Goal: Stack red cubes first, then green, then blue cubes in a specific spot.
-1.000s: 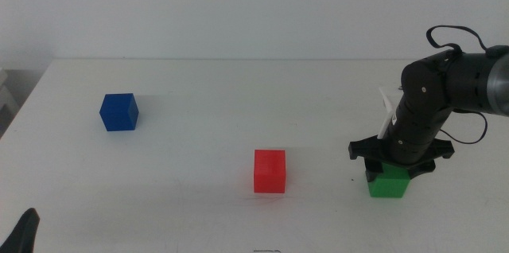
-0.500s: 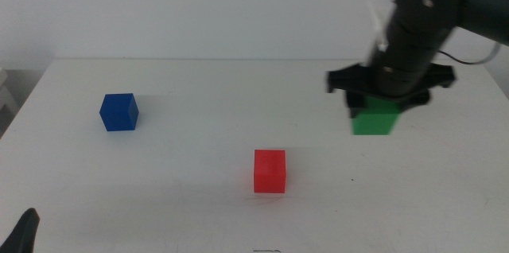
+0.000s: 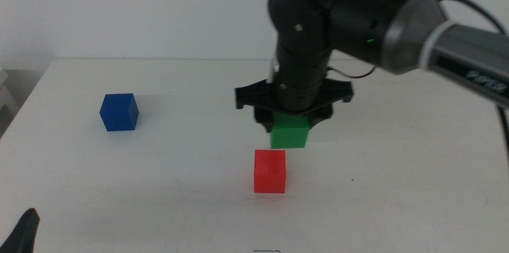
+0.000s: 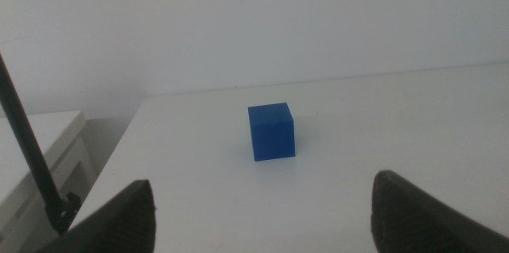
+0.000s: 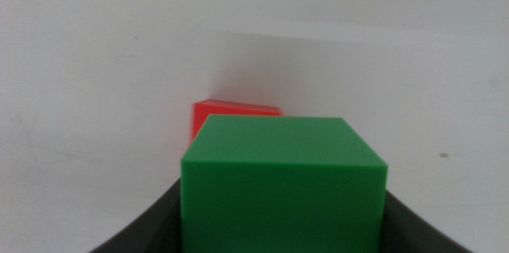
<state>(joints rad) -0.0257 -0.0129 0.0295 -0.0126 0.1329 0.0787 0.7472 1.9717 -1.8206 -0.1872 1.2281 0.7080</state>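
The green cube [image 3: 289, 133] is hanging a little to the right of the red cube's open top [image 3: 270, 160], so the robot's right gripper keeps bringing it over and down until it sits flush there.
The red cube [image 3: 270, 171] rests on the white table near the middle front. Just above it and slightly to its right hangs the green cube [image 3: 289, 131], with my right gripper [image 3: 291, 118] shut on it. In the right wrist view the green cube [image 5: 282, 181] fills the space between the jaws and the red cube [image 5: 231, 113] peeks out beyond it. The blue cube [image 3: 119, 112] sits alone at the left of the table. My left gripper [image 4: 262, 209] waits open at the bottom left corner, facing the blue cube [image 4: 271, 131].
The white table's left edge [image 3: 24, 102] runs close to the blue cube. A white cabinet [image 4: 40, 157] stands beside the table on that side.
My right gripper lifted the green cube off the table at the right and carried it leftward to just above the red cube. The red and blue cubes and the left arm stayed put.
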